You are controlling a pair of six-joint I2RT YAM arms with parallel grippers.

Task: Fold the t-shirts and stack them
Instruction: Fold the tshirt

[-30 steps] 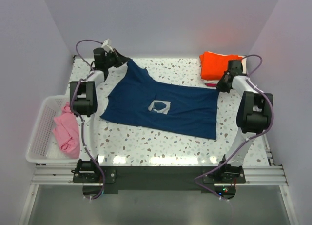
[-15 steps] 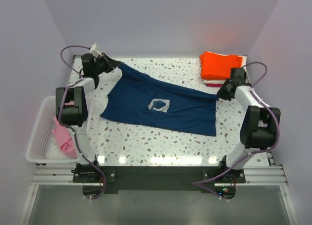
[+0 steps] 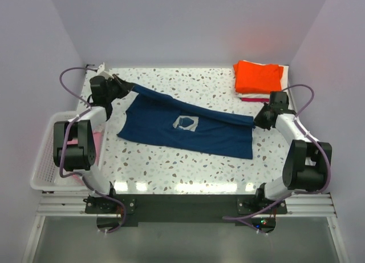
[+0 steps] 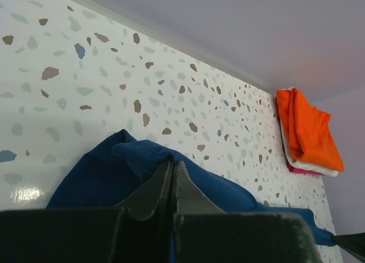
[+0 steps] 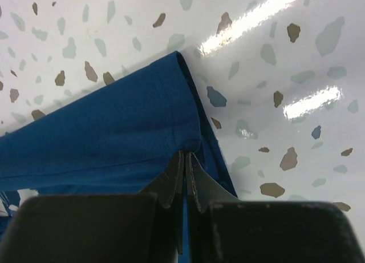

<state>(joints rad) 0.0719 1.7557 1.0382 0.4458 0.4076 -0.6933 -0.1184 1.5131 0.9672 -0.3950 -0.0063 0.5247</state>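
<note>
The navy blue t-shirt's far edge [image 3: 171, 100] is stretched between both grippers, so my left gripper should keep bringing it down over the pale chest print [image 3: 186, 123] until it lies flat.
The navy blue t-shirt [image 3: 188, 126] with a pale chest print lies spread on the speckled table [image 3: 188, 166]. My left gripper [image 3: 126, 87] is shut on its far left edge and holds it lifted; the cloth bunches round the closed fingertips in the left wrist view [image 4: 171, 163]. My right gripper [image 3: 256, 119] is shut on the shirt's far right corner, with the hem pinched in the right wrist view [image 5: 185, 154]. The far edge is stretched between the grippers. A folded orange shirt [image 3: 258, 76] lies on white and red folded ones at the back right. The pink shirt [image 3: 98, 138] is mostly hidden behind my left arm.
A white slatted basket [image 3: 48, 154] stands at the table's left edge. The folded stack also shows in the left wrist view [image 4: 308, 132]. Walls close in on the left, back and right.
Both grippers have moved toward the near side with the shirt's far edge, folding it forward over the shirt. The left arm has swung over the basket and hides the pink shirt.
</note>
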